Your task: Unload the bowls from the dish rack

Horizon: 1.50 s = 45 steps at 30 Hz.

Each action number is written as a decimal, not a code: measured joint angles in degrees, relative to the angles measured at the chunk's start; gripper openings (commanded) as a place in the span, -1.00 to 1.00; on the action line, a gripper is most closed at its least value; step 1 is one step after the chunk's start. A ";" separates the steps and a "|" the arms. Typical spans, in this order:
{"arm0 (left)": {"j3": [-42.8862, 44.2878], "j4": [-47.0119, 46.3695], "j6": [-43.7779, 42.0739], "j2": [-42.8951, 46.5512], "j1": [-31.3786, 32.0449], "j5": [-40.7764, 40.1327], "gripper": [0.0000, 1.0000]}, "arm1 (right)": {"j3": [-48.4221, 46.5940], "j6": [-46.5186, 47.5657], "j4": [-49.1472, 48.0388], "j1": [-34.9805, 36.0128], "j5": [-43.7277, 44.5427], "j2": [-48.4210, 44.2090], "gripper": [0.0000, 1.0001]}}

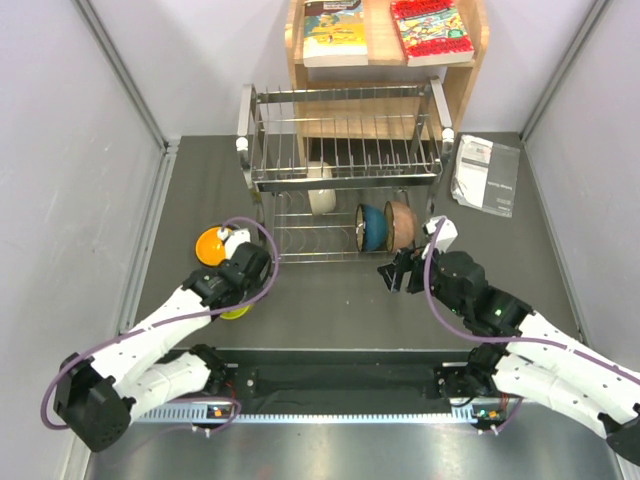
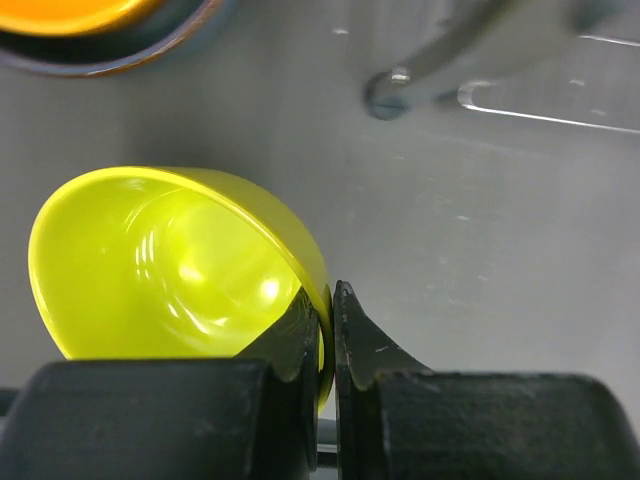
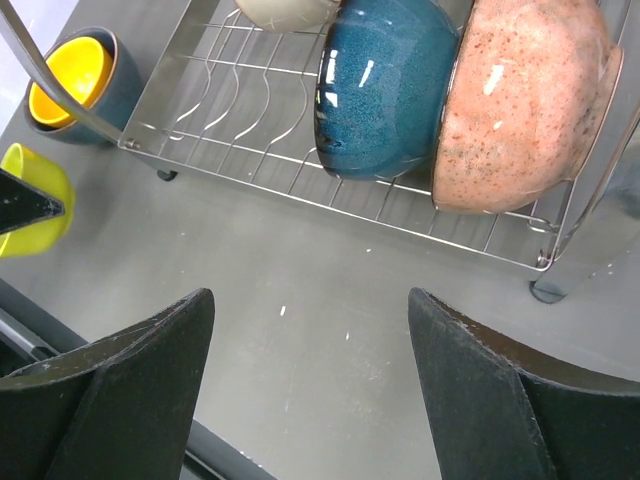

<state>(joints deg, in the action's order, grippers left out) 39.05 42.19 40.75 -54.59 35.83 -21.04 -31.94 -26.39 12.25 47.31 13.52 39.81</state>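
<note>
I should keep moving my left gripper until the lime bowl (image 2: 170, 265), its opening facing up, sits beside the blue-grey bowl (image 2: 135, 57), as the way there is open.
The silver wire dish rack (image 1: 345, 170) stands at the middle back. Its lower tier (image 3: 250, 150) holds a cream-white bowl (image 1: 322, 200), a teal-blue bowl (image 3: 385, 85) and a pinkish-tan bowl (image 3: 520, 100), all on edge. My left gripper (image 2: 330, 320) is shut on the rim of a lime-yellow bowl (image 2: 170, 265), low over the table, left of the rack (image 1: 238, 305). An orange bowl (image 1: 212, 245) sits nested in a blue-grey bowl (image 3: 100, 95) on the table just beyond. My right gripper (image 3: 310, 330) is open and empty, in front of the rack's right half (image 1: 397, 277).
A wooden shelf (image 1: 385, 60) with books stands behind the rack. A paper booklet (image 1: 487, 175) lies on the table at the right back. A rack foot (image 2: 385, 95) is near the lime bowl. Grey walls close both sides.
</note>
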 measured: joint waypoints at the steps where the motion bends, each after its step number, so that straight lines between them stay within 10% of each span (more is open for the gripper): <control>1: -0.15 0.42 0.59 -0.46 -0.17 -0.76 -1.00 | 0.00 0.22 0.00 0.00 -0.02 0.02 0.57; 15: -2.60 -6.23 -1.07 -7.63 -19.87 1.36 -1.00 | -2.49 2.84 0.55 -2.60 -0.90 1.27 0.57; 45: 15.45 -12.72 -11.45 -35.89 -26.71 4.68 -1.00 | -4.48 3.43 1.07 -6.67 -3.32 1.33 0.56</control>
<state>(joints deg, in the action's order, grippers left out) 54.50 29.47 29.30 -90.48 9.13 -16.36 -36.42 -22.96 13.32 40.64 10.20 41.15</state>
